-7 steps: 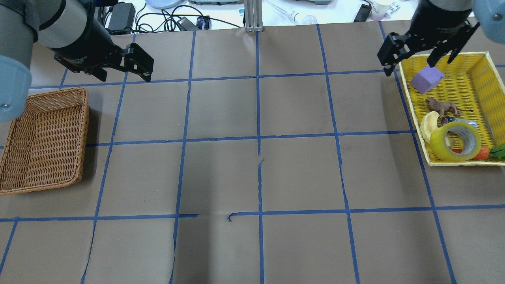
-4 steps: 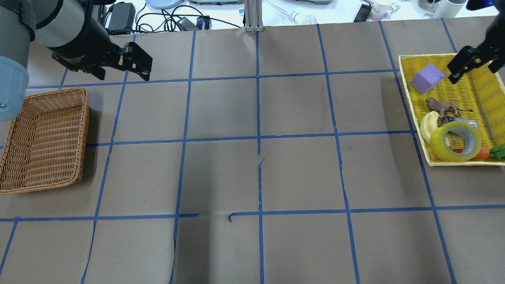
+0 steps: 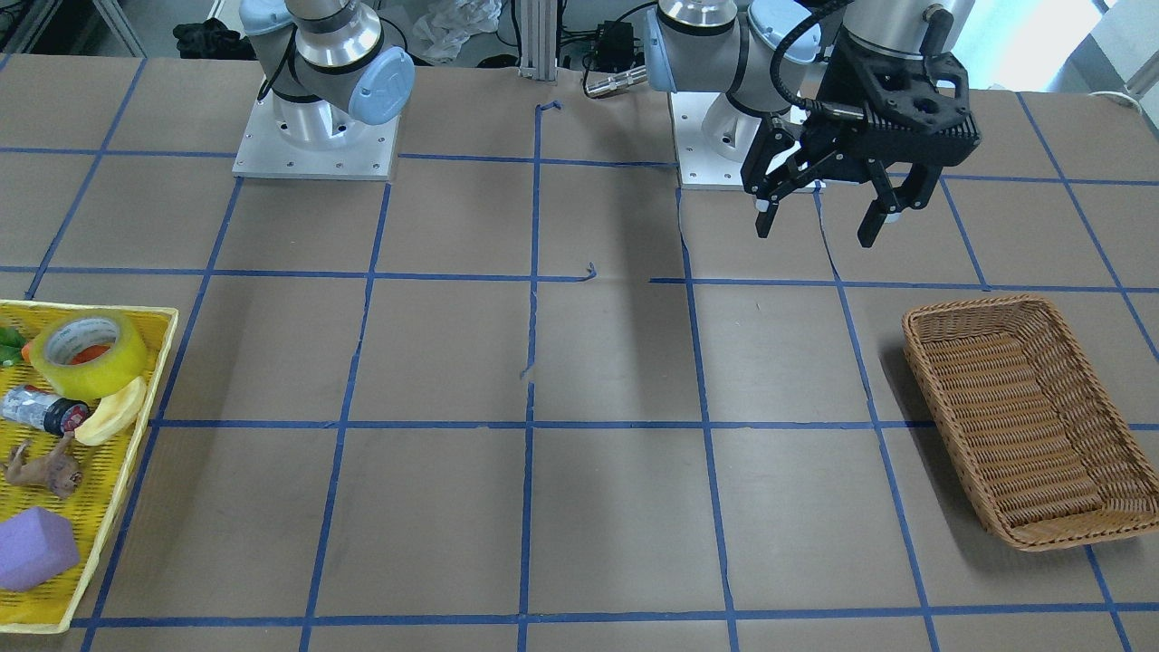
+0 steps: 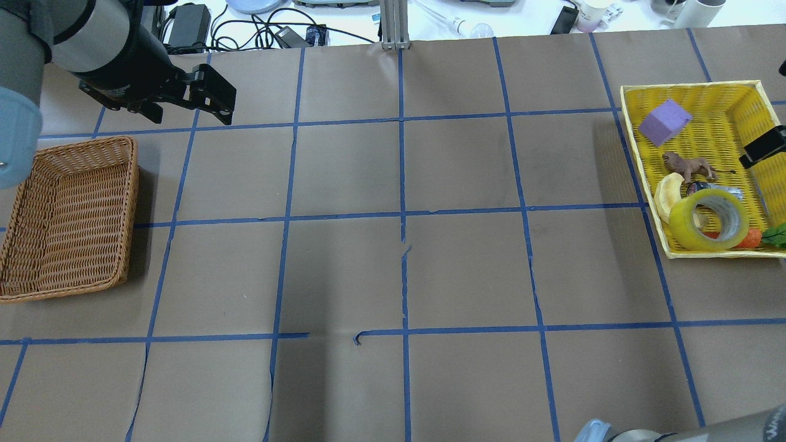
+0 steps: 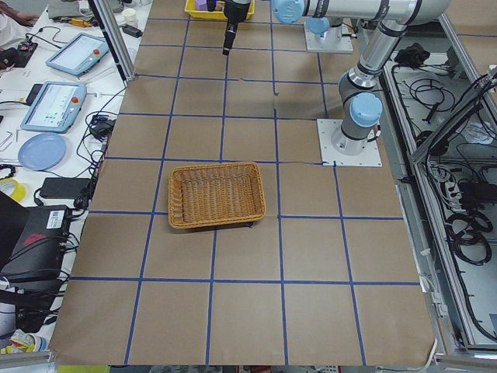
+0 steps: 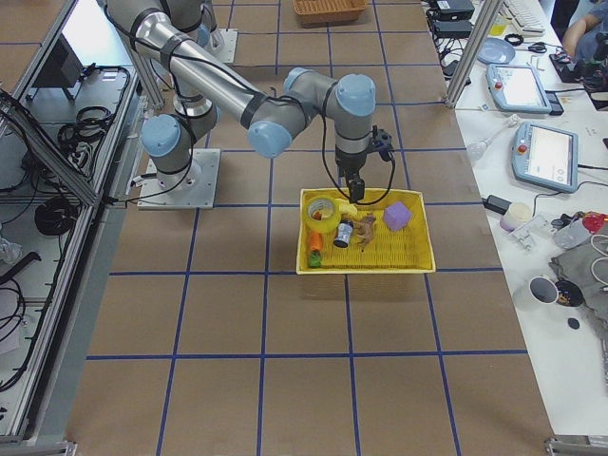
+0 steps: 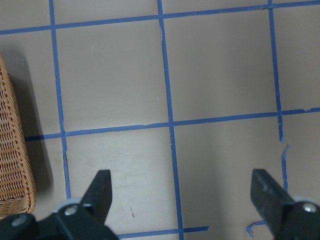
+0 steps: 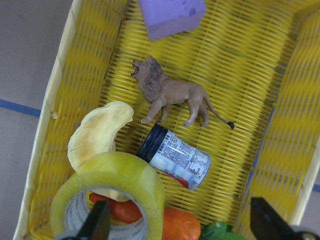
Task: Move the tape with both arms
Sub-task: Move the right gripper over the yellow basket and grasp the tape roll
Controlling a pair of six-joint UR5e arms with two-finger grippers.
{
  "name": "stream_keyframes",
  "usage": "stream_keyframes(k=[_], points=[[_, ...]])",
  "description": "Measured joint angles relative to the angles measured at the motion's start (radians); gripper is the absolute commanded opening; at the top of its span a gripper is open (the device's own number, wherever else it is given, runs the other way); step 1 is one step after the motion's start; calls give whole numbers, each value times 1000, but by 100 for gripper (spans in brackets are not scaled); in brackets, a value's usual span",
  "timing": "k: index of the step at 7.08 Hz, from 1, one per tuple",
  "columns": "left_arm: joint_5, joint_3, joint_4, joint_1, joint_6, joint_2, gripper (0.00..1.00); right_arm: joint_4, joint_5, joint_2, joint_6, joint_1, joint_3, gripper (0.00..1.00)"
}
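Orange can be seen inside the ring (image 3: 90, 354) and again past its rim, so I expect the tape (image 3: 100, 379) to come loose and reveal a whole carrot when the robot lifts.
The tape (image 4: 681, 224), a yellow translucent roll, lies tilted in the near end of the yellow tray (image 4: 638, 178). It leans on a banana piece (image 8: 97, 137) and an orange carrot (image 8: 172, 222). It also shows in the front view (image 3: 90, 380) and the right wrist view (image 8: 120, 175). My right gripper (image 8: 180, 220) is open and empty above the tray, with the tape under its left finger. In the overhead view only one of its fingers (image 4: 763, 147) shows. My left gripper (image 3: 815, 231) is open and empty, hovering high near the wicker basket (image 4: 67, 221).
The tray also holds a purple block (image 4: 663, 123), a toy lion (image 8: 170, 95) and a small jar (image 8: 175, 157) lying next to the tape. The wicker basket (image 3: 1023, 407) holds nothing. Blue tape lines grid the brown table. Cables and devices lie beyond the far edge.
My right gripper has swung from the tray's far left corner to the right, mostly out of the overhead view. The left arm has barely moved. The tape has not moved.
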Motion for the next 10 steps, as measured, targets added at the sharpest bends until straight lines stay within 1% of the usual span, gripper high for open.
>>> stream_keyframes(k=[1, 2, 3, 5, 6, 8, 10], points=[[0, -1, 0, 0, -1, 0, 100, -46, 22, 9, -22, -14, 52, 92], [-1, -2, 0, 0, -3, -2, 100, -75, 32, 12, -36, -22, 96, 80], [-2, -2, 0, 0, -4, -2, 100, -102, 35, 15, -40, -25, 121, 78], [-1, -6, 0, 1, -2, -1, 100, -167, 37, 35, -40, -26, 158, 59], [-1, -6, 0, 1, -3, -2, 100, -205, 37, 45, -37, -26, 175, 34], [-2, -7, 0, 1, -4, -1, 100, -238, 36, 51, -30, -26, 187, 0], [-1, -7, 0, 1, -4, -1, 100, -242, 34, 50, -25, -26, 183, 0]])
